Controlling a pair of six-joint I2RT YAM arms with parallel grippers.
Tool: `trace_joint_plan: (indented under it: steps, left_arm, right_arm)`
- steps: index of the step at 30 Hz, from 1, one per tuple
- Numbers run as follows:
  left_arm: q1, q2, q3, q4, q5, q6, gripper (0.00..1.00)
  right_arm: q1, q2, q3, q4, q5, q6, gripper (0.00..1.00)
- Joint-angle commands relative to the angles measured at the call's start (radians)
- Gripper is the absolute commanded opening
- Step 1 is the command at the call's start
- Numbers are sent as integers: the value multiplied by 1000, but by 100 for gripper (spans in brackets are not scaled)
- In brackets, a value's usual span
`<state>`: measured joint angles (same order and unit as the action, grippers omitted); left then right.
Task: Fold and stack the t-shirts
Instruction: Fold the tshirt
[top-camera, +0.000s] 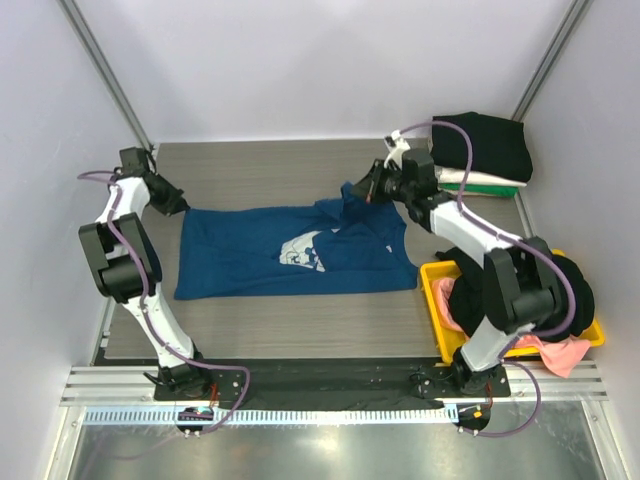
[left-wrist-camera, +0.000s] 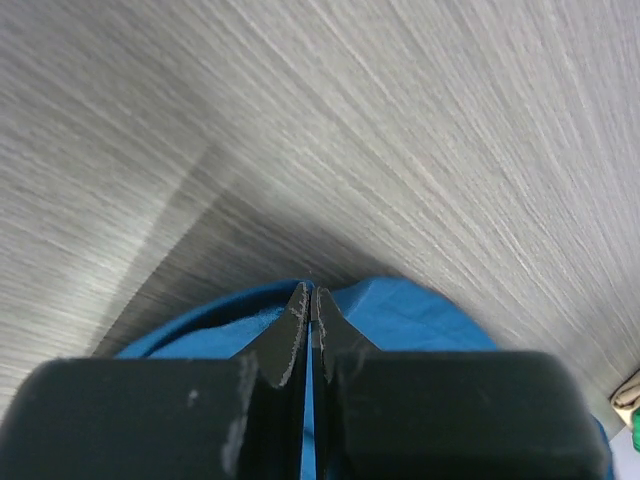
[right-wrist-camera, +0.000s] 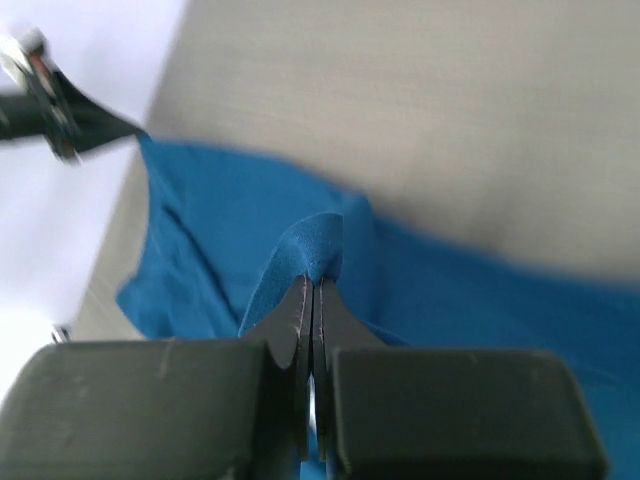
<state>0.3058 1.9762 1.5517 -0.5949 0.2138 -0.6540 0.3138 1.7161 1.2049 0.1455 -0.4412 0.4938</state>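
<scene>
The robot's left gripper is holding the t-shirt's far corner (top-camera: 192, 213), and the right gripper should keep pulling the t-shirt's fold toward the yellow bin (top-camera: 430, 275) until the t-shirt is stretched straight, then let go.
A dark blue t-shirt (top-camera: 290, 250) with a small white print lies spread across the middle of the table. My left gripper (top-camera: 180, 205) is shut on its far left corner; the blue cloth (left-wrist-camera: 420, 315) shows around the closed jaws in the left wrist view. My right gripper (top-camera: 365, 188) is shut on its far right edge and lifts a fold of the cloth (right-wrist-camera: 310, 245) off the table. A folded stack with a black shirt (top-camera: 485, 145) on top of white and green ones sits at the back right.
A yellow plastic bin (top-camera: 438, 300) at the right front holds black and pink shirts (top-camera: 555, 350). The right arm reaches over it. The left arm's gripper shows at the top left of the right wrist view (right-wrist-camera: 45, 95). Walls enclose the table on three sides.
</scene>
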Motion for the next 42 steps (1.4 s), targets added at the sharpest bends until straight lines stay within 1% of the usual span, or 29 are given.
trace_joint_plan:
  steps: [1,2,4,6,11,19,23,26,27,29,30,31,32,33,34,35,36,37,38,40,42]
  left_arm:
    - [21,-53,-33,52,22,10,0]
    - [29,-56,-48,58,21,5,0]
    - [53,-62,-64,70,36,-2,0]
    - [82,-73,-76,78,50,-6,0]
    - [108,-83,-84,81,70,-3,0]
    - [107,-152,-179,110,79,-7,0]
    - [107,-189,-240,113,85,-3,0]
    - [107,-246,-300,107,55,14,0]
    - [108,-263,-315,100,-17,16,0]
    - [116,-331,-373,96,-85,4,0]
    - [119,-353,-389,96,-149,-5,1]
    - [121,-381,-401,96,-177,-15,4]
    - [125,-422,-413,96,-198,-25,13]
    - [133,-448,-436,102,-208,-48,20]
    - [136,-470,-449,121,-206,-56,30]
    - [136,-514,-458,127,-206,-64,46]
    - [136,-534,-476,130,-206,-79,53]
    - [136,-554,-487,145,-237,-88,57]
    - [136,-591,-495,155,-234,-91,61]
    - [133,-620,-513,161,-226,-93,61]
    - [113,-645,-530,179,-200,-76,60]
  right_arm:
    - [10,-174,-89,-64,94,-63,1]
    - [11,-206,-140,-69,99,-66,1]
    - [11,-284,-186,-78,116,-63,1]
    - [11,-329,-247,-90,137,-63,1]
    - [11,-467,-376,-96,171,-44,1]
    - [11,-587,-557,-75,225,-1,1]
    - [11,-633,-614,-76,263,25,1]
    - [11,-685,-652,-122,304,66,1]
    - [11,-699,-666,-139,324,80,1]
    - [10,-755,-711,-182,372,113,2]
    - [11,-776,-722,-198,387,123,14]
    - [11,-786,-728,-217,403,127,51]
    - [11,-803,-728,-234,410,129,63]
    - [11,-809,-725,-266,426,129,69]
    - [11,-816,-711,-285,436,132,75]
    - [11,-831,-703,-311,437,134,76]
    - [10,-837,-696,-322,472,132,77]
    - [11,-846,-674,-336,479,132,77]
    - [11,-858,-662,-354,480,132,77]
    - [13,-860,-634,-357,455,137,77]
    - [36,-830,-621,-327,389,164,77]
